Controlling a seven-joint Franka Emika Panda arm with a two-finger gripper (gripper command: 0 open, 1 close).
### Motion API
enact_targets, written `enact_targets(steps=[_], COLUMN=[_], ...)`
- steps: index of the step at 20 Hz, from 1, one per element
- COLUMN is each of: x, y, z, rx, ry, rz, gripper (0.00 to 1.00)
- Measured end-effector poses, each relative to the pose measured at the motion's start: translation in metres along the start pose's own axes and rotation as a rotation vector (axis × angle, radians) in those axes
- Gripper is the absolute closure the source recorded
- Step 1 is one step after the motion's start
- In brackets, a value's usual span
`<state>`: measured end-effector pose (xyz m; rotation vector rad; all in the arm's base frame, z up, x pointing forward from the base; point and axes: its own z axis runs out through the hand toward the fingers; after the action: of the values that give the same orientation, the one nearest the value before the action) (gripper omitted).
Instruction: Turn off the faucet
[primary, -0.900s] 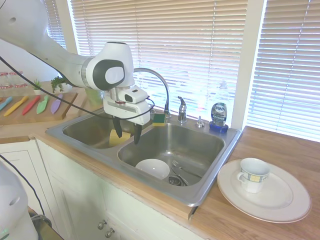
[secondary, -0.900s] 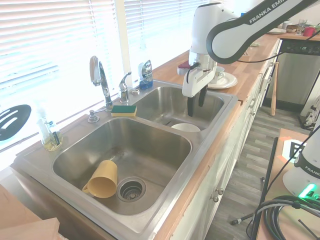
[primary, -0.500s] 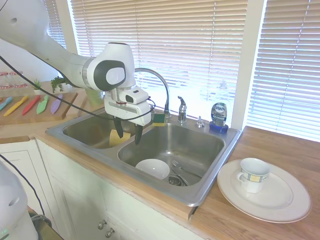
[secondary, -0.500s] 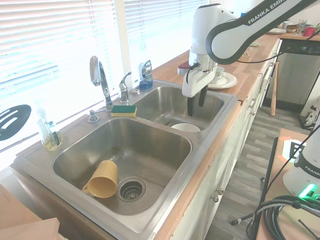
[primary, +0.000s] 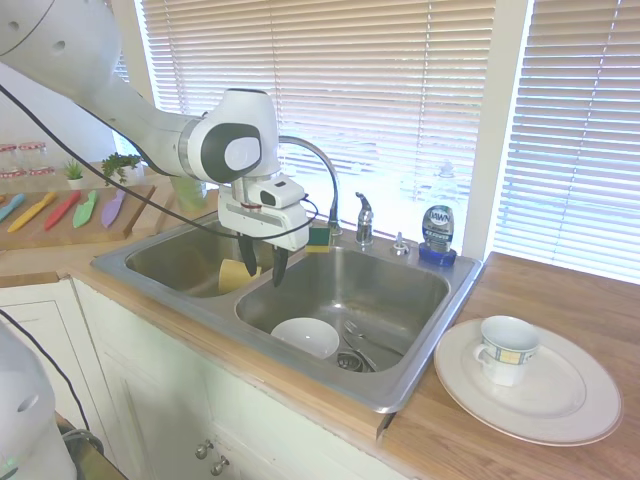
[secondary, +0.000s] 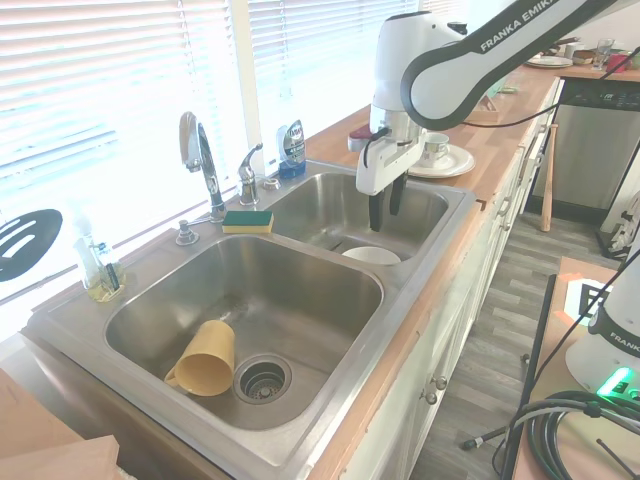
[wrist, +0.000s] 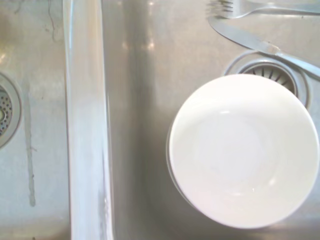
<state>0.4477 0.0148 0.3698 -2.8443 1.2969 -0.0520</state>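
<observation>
The faucet's lever handle (primary: 362, 201) is slanting up above its chrome base (primary: 365, 233), so I expect the handle to tilt down low over that base when I push it.
The faucet (primary: 322, 166) is a chrome gooseneck spout arching over the double sink's divider, with its short upright lever handle (primary: 364, 216) just to the right of it. In the second exterior view the faucet (secondary: 203, 156) and its handle (secondary: 247, 172) stand at the sink's back rim. My gripper (primary: 263, 268) hangs open and empty over the front part of the right basin, pointing down, in front of the spout and well short of the handle. From the other side my gripper (secondary: 384, 208) sits above a white bowl (secondary: 371, 256).
The bowl (wrist: 242, 150) lies in the right basin beside a knife (wrist: 260, 44), a fork and the drain. A green-yellow sponge (primary: 318, 238) and a dish-soap bottle (primary: 437, 232) stand on the back rim. A yellow cup (secondary: 205, 360) lies in the other basin. A plate (primary: 570, 410) bearing a mug sits on the counter.
My gripper has sunk slightly and shifted a little toward the faucet side of the sink. It stays open and empty. Nothing else has moved.
</observation>
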Motion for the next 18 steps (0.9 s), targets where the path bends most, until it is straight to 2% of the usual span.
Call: enact_targets(steps=[9,14,18], x=[0.013,0.051,0.086], y=[-0.018,-0.058,-0.094], z=[0.003,-0.004,-0.014], rx=[0.006,0.041,0.058], ry=[-0.001,0.025,0.084], rz=[0.006,0.035,0.072], gripper=[1.0,1.0,1.0])
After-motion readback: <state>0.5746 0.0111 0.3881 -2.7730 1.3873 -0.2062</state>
